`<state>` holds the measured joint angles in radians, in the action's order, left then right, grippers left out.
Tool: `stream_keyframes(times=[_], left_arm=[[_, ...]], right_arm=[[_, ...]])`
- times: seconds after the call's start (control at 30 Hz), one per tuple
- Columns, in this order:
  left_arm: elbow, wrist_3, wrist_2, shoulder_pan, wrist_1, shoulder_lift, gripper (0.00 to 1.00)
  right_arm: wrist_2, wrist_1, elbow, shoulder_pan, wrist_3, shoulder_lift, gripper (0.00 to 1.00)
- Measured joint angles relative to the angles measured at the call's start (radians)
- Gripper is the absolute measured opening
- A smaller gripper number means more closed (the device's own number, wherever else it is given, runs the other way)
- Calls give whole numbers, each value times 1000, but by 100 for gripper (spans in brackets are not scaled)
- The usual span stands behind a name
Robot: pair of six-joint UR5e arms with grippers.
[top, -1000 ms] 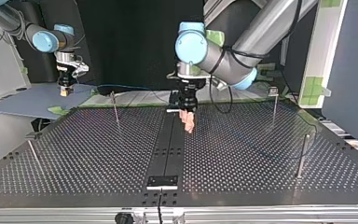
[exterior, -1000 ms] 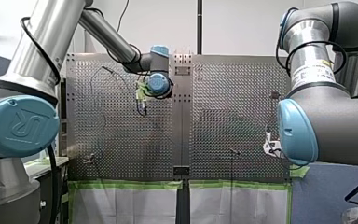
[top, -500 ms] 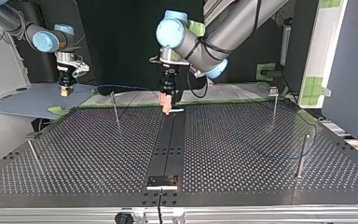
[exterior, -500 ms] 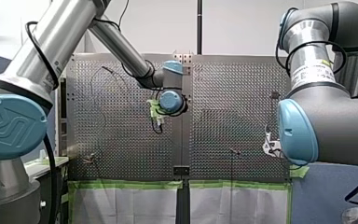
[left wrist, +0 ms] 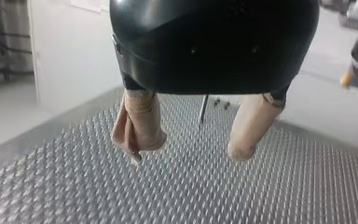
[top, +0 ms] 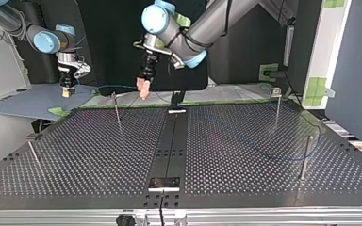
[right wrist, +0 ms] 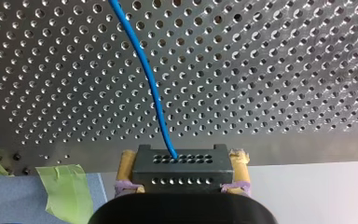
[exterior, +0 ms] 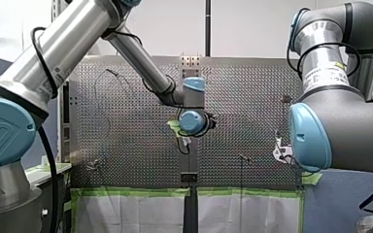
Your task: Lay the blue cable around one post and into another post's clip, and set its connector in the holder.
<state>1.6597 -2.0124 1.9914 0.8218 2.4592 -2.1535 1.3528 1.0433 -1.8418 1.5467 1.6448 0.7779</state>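
The blue cable (right wrist: pixel 150 78) is plugged in, and its end (right wrist: pixel 173 155) rises smoothly from the black connector. It should stay plugged in and keep its gentle bow when I carry it.
My right gripper (right wrist: pixel 182 184) is shut on a black connector (right wrist: pixel 181 167) between its yellow pads. The blue cable (right wrist: pixel 145 74) runs from the connector out over the perforated table (right wrist: pixel 270 70). In the top view my right gripper (top: pixel 66 92) hangs off the table's far left corner. My left gripper (top: pixel 143 89) is open and holds nothing, its beige fingers (left wrist: pixel 137 130) spread above the plate. It hovers near the far edge, beside a thin post (top: pixel 117 109). In the front view it (exterior: pixel 185 142) sits just right of the centre strip.
More thin posts stand at the top view's right (top: pixel 276 106), right front (top: pixel 305 157) and left front (top: pixel 33 155). A black centre strip (top: pixel 169 141) carries a small block (top: pixel 165 182) near the front edge. Green tape (right wrist: pixel 67 186) marks the blue mat beside the table.
My left arm has swung from the table's middle toward the top view's left and far edge, its gripper rising and staying open. My right arm has not moved.
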Motion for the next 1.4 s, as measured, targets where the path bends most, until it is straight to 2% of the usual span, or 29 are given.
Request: stream_keyframes(times=[0.27, 0.5, 0.7, 1.0, 1.13, 1.23, 1.4], left_arm=[[-69, -20, -8, 73, -73, -73, 100], [-88, -28, -8, 142, -111, -142, 100], [-89, -13, 15, 193, -89, -193, 100], [-89, 65, 94, 277, -16, -277, 100], [-99, 101, 106, 318, -12, -319, 100], [-118, 110, 105, 329, -12, -347, 100], [-157, 112, 101, 323, -7, -389, 100]], right_arm=[[0, -8, 0, 2, -7, 0, 0], [1, -19, 0, 3, -13, 0, 0], [3, -25, 0, 3, -17, 0, 0], [3, -27, 0, 3, -20, 1, 0], [3, -25, 0, 3, -20, 1, 0], [3, -25, 0, 3, -20, 0, 0], [1, -26, 0, 3, -20, 0, 0]])
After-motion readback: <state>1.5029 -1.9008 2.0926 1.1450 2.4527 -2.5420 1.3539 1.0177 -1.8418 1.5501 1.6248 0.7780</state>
